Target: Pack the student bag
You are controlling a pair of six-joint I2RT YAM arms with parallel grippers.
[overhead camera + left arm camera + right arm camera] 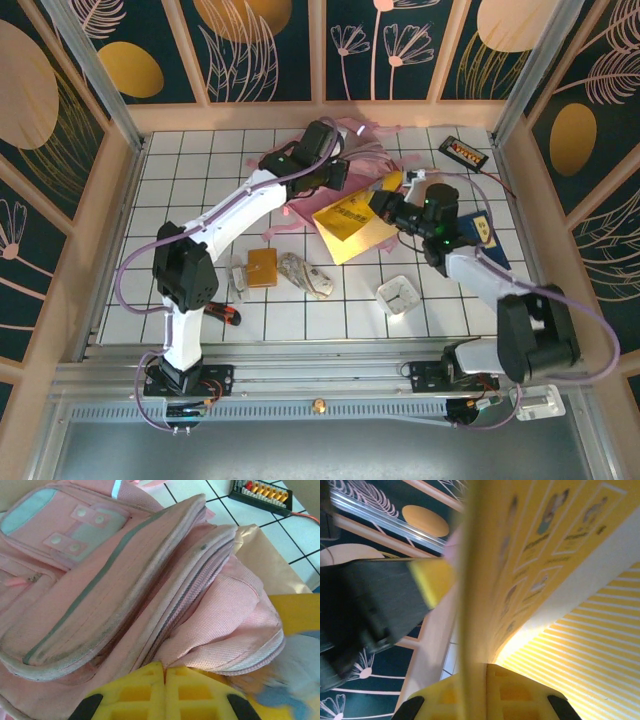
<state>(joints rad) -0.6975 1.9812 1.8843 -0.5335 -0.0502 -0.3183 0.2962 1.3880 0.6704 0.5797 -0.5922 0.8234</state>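
Note:
I am holding the bag's opening [316,197] up beside the yellow book [347,216] with my left gripper, so I keep pushing the book in with my right gripper until it is inside.
The student bag [100,580], a large pink backpack with grey-white strips and snap pockets, lies at the back of the table [362,155]. My left gripper [165,667] is shut on a fold of pink fabric at the bag's unzipped opening, and it sits over the bag's right side [340,175]. My right gripper [481,669] is shut on the edge of a thin yellow book [545,555], holding it tilted just right of the bag [350,225]. The book's yellow cover also shows beside the bag's mouth [300,615].
A black strip with red and yellow parts [464,152] lies at the back right. A blue book [482,232] sits under the right arm. Near the front are an orange pad [262,267], a crumpled bundle [306,276] and a white box [400,295].

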